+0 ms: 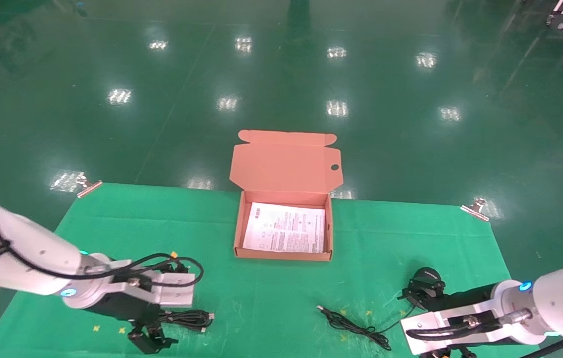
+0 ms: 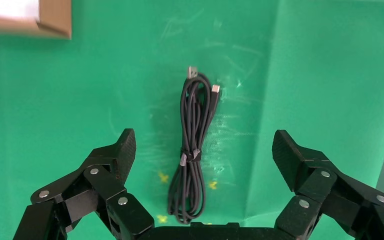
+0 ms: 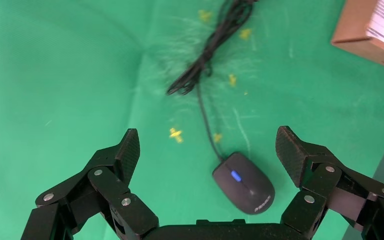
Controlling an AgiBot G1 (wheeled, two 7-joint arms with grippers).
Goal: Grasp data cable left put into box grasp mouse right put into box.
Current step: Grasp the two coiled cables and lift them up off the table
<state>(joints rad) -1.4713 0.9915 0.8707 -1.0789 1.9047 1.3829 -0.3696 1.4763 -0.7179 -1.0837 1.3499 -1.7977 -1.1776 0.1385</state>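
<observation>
I should go on down, as the open fingers of my left gripper have the data cable [image 2: 196, 117] running lengthwise through their gap, until they are on either side of its tied middle [image 2: 190, 156], before they close.
The data cable [image 2: 192, 150], a tied black bundle with silver plugs, lies on the green cloth at the front left [image 1: 189, 318]. My left gripper [image 2: 206, 146] hangs open just above it, one finger on either side, touching nothing; it also shows in the head view [image 1: 149, 338]. The black mouse [image 3: 243, 183] with its blue scroll wheel lies on the cloth at the front right. My right gripper [image 3: 208, 145] is open above it and hides most of it in the head view [image 1: 423, 288]. The mouse's cord [image 1: 356, 325] trails left. The open salmon box [image 1: 283, 254] stands mid-table, with only its white sheet inside.
The green cloth [image 1: 271, 298] is held by metal clips at its far left [image 1: 87, 185] and far right [image 1: 475, 209] corners. The box lid [image 1: 284, 161] stands open at the back. Glossy green floor lies beyond the table.
</observation>
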